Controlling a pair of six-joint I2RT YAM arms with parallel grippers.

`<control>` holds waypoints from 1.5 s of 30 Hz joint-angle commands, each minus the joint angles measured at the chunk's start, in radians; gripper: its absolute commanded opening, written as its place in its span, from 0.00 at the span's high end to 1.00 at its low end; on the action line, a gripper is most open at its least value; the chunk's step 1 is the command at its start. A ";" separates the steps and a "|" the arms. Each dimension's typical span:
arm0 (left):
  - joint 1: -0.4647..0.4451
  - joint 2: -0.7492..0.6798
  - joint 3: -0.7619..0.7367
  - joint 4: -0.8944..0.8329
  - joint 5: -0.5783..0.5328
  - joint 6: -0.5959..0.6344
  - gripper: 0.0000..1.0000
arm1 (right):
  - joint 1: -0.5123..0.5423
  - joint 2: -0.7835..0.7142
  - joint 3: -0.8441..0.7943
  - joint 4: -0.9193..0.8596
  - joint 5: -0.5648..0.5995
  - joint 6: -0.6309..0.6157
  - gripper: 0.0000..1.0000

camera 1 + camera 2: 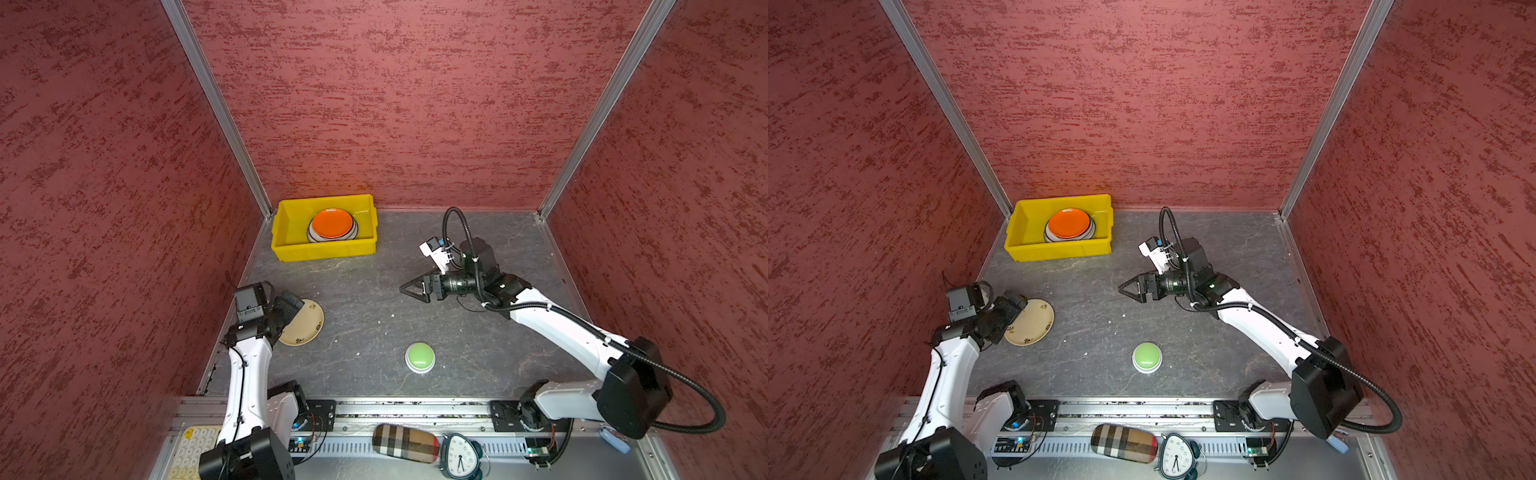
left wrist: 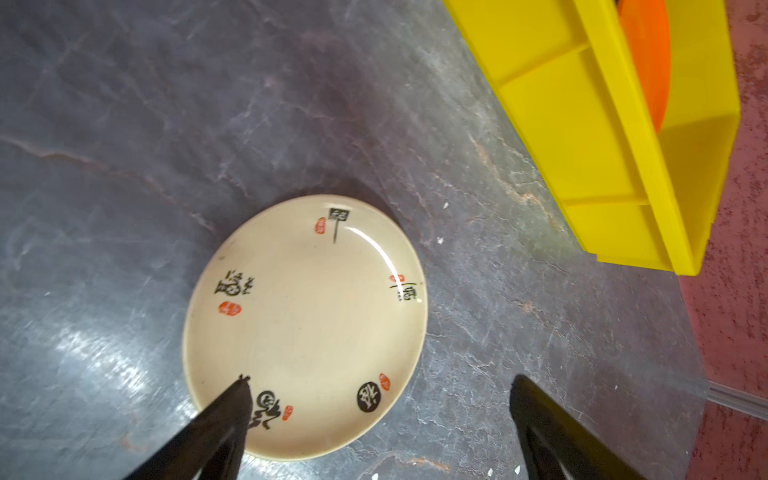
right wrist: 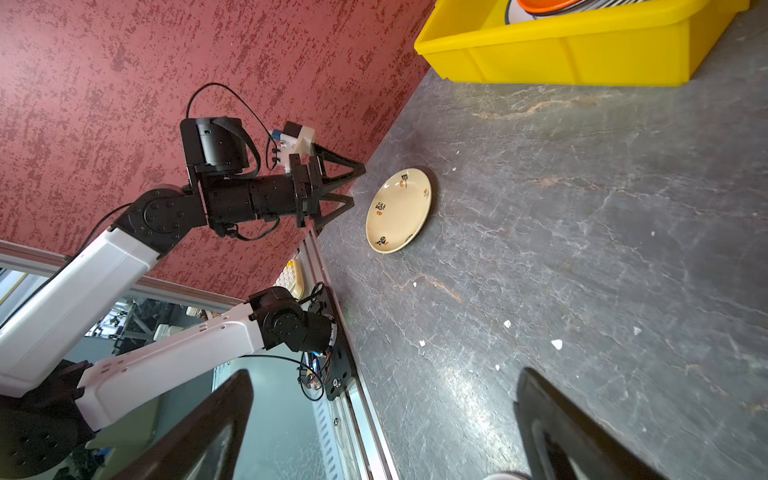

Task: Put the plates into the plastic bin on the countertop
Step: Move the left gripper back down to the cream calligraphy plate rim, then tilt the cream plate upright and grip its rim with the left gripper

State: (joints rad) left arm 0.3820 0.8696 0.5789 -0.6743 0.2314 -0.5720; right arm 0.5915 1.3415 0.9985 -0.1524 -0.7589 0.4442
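The cream plate's near rim (image 1: 288,343) lies free on open countertop under my open fingers. I should lower my left gripper next until its fingers straddle that rim.
A cream plate (image 1: 305,326) (image 1: 1034,322) with black and red Chinese prints lies flat on the dark grey countertop (image 1: 374,316), near the left wall. My left gripper (image 2: 381,378) (image 3: 358,185) is open at the plate's near rim. One finger (image 2: 232,407) is over the plate's inside and the other is over bare countertop. The yellow plastic bin (image 1: 286,245) (image 1: 1021,245) (image 2: 582,145) stands at the back left. It holds a stack of plates with an orange plate (image 1: 332,222) (image 1: 1068,223) on top. My right gripper (image 1: 409,289) (image 1: 1125,288) (image 3: 384,378) hangs open and empty above mid-countertop.
A green dome button (image 1: 419,356) (image 1: 1147,356) on a white base sits near the front centre. Red textured walls close in the left, back and right sides. A checked case (image 1: 405,442), a clock (image 1: 459,455) and a keypad (image 1: 191,449) lie beyond the front rail.
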 commanded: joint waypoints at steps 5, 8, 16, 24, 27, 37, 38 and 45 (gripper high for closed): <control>0.027 0.024 -0.047 0.003 0.015 -0.056 0.00 | -0.009 -0.016 0.022 -0.049 0.042 -0.018 0.01; 0.034 0.055 -0.062 0.005 0.009 -0.069 0.01 | -0.010 -0.017 0.023 -0.048 0.048 -0.016 0.01; 0.037 0.083 -0.097 0.031 -0.039 -0.103 0.01 | -0.030 -0.017 0.054 -0.058 0.068 -0.020 0.01; 0.048 0.177 -0.132 0.159 0.094 -0.134 0.03 | -0.043 0.006 0.060 -0.058 -0.013 -0.034 0.01; 0.056 0.216 -0.130 0.184 0.109 -0.117 0.10 | -0.043 -0.010 0.056 -0.061 0.039 -0.037 0.01; 0.057 0.342 -0.181 0.340 0.173 -0.153 0.37 | -0.045 -0.018 0.022 -0.058 0.166 -0.040 0.01; 0.057 0.352 -0.183 0.342 0.174 -0.152 0.41 | -0.045 -0.016 0.022 -0.059 0.165 -0.041 0.01; 0.058 0.350 -0.185 0.346 0.161 -0.158 0.55 | -0.045 -0.009 0.022 -0.057 0.192 -0.046 0.01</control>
State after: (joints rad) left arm 0.4377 1.2095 0.4286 -0.3023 0.4183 -0.7288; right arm 0.5537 1.3418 1.0237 -0.2150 -0.6003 0.4244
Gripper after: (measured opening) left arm 0.460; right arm 0.990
